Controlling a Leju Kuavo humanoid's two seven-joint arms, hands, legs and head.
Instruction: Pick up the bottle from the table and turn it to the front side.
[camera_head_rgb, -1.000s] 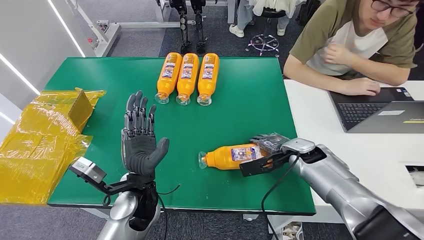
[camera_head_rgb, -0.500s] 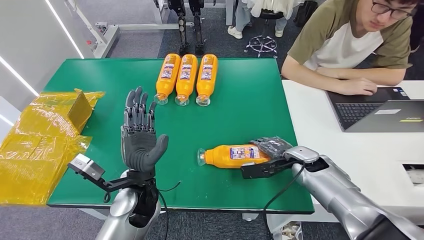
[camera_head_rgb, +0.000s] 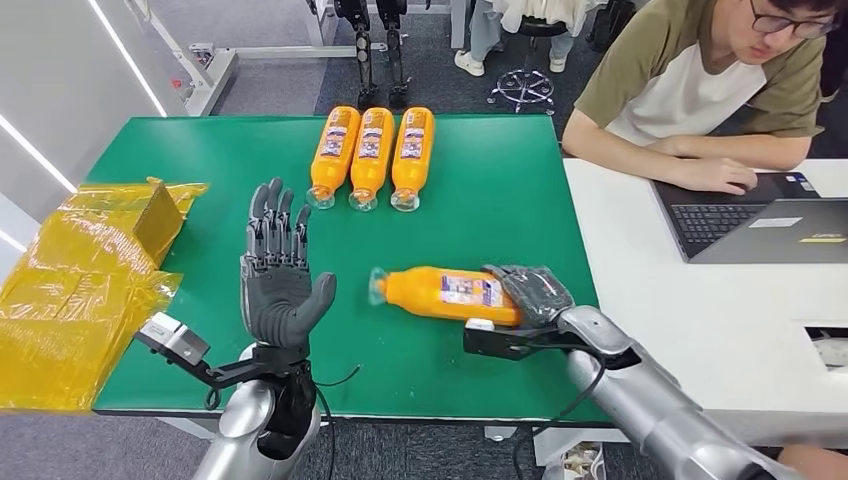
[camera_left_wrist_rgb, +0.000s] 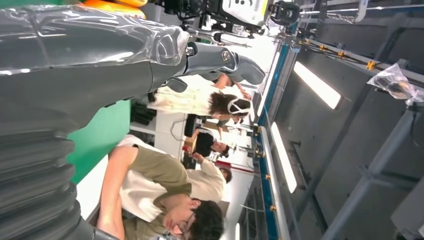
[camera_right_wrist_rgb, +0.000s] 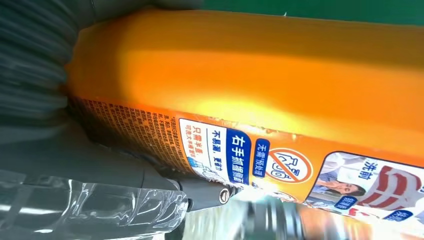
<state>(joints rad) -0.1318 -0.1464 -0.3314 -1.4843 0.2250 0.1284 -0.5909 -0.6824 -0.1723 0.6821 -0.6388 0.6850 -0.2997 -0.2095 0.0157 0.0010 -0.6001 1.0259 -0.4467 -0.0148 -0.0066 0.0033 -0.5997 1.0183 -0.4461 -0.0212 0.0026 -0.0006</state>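
Observation:
My gripper will bring a blue front label hidden underneath into view when it turns the bottle, because small white panels show on the orange bottle's upper side.
My right hand grips the base end of an orange bottle, which hangs on its side above the green table with its clear cap pointing left. In the right wrist view the orange bottle sits close against the hand, its printed label showing. My left hand stands upright over the table's front left with palm open, fingers apart, holding nothing. Its grey cover looms large in the left wrist view.
Three more orange bottles lie side by side at the table's far middle. Yellow wrapped packages sit at the left edge. A person sits at the white desk on the right, by a laptop.
My right hand has lifted the bottle off the table and carried it left and a little farther away. The left hand has stayed put.

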